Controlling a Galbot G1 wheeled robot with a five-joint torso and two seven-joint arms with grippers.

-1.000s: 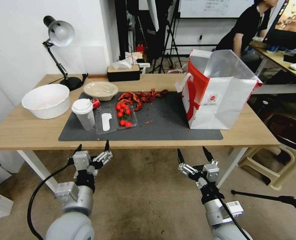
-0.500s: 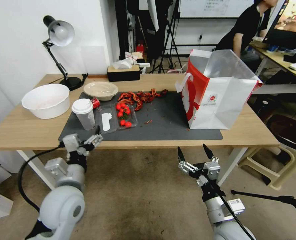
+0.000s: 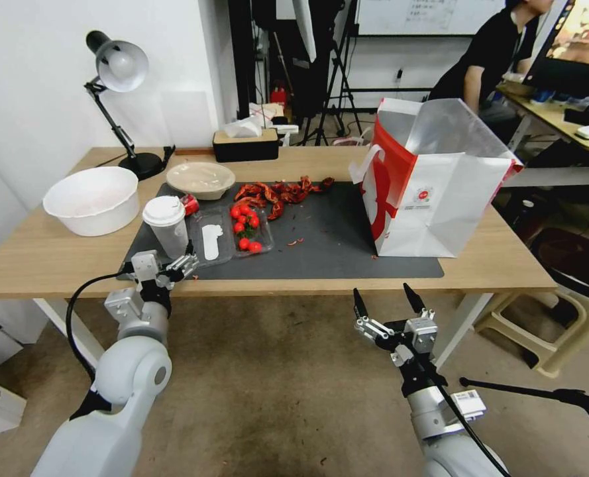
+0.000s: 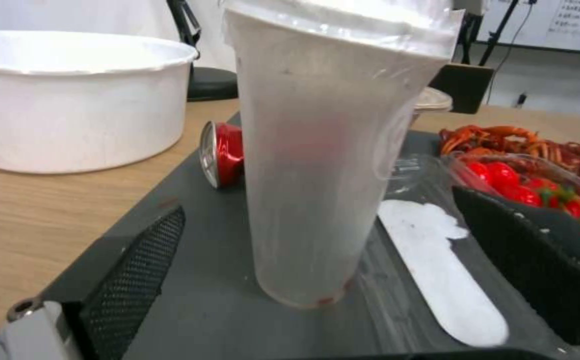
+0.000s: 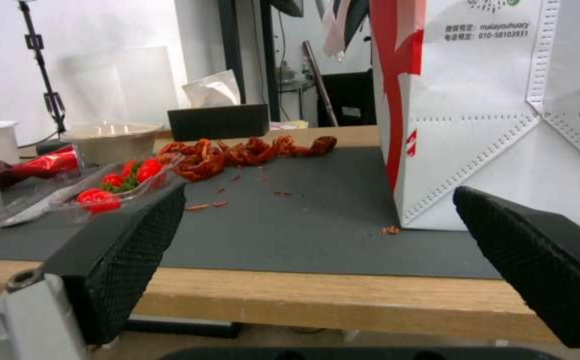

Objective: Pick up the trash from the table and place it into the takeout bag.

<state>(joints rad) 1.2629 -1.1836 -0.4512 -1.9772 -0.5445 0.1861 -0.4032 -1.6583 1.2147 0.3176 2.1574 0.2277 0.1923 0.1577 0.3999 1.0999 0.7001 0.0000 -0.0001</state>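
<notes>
The red can is faintly visible through the cup's thin side, so the cup's base (image 3: 175, 246) will get squashed flat when I grip and lift it.
A clear cup with a white lid (image 3: 166, 225) (image 4: 323, 165) stands upright at the left of the dark mat (image 3: 334, 238) on the table (image 3: 42, 258). My left gripper (image 3: 165, 257) (image 4: 317, 215) is open at the mat's front left corner, its fingers just in front of the cup and not yet around it. A shallow beige bowl (image 3: 201, 179) sits behind the cup. The takeout bag (image 3: 433, 192) (image 5: 503, 125) stands open on the right of the mat. My right gripper (image 3: 383, 301) (image 5: 317, 200) hangs open in front of the table's front edge.
A large white bowl (image 3: 93, 200) (image 4: 70, 100) is left of the mat. A red can (image 3: 189, 205) (image 4: 222, 154) lies behind the cup. A clear tray of cherry tomatoes (image 3: 241, 228) and red crayfish shells (image 3: 277, 192) lie mid-mat. A desk lamp (image 3: 118, 66) and tissue box (image 3: 245, 144) stand at the back.
My left arm has sunk a little and moved forward to the mat's corner, close to the clear cup. The right arm has barely moved.
</notes>
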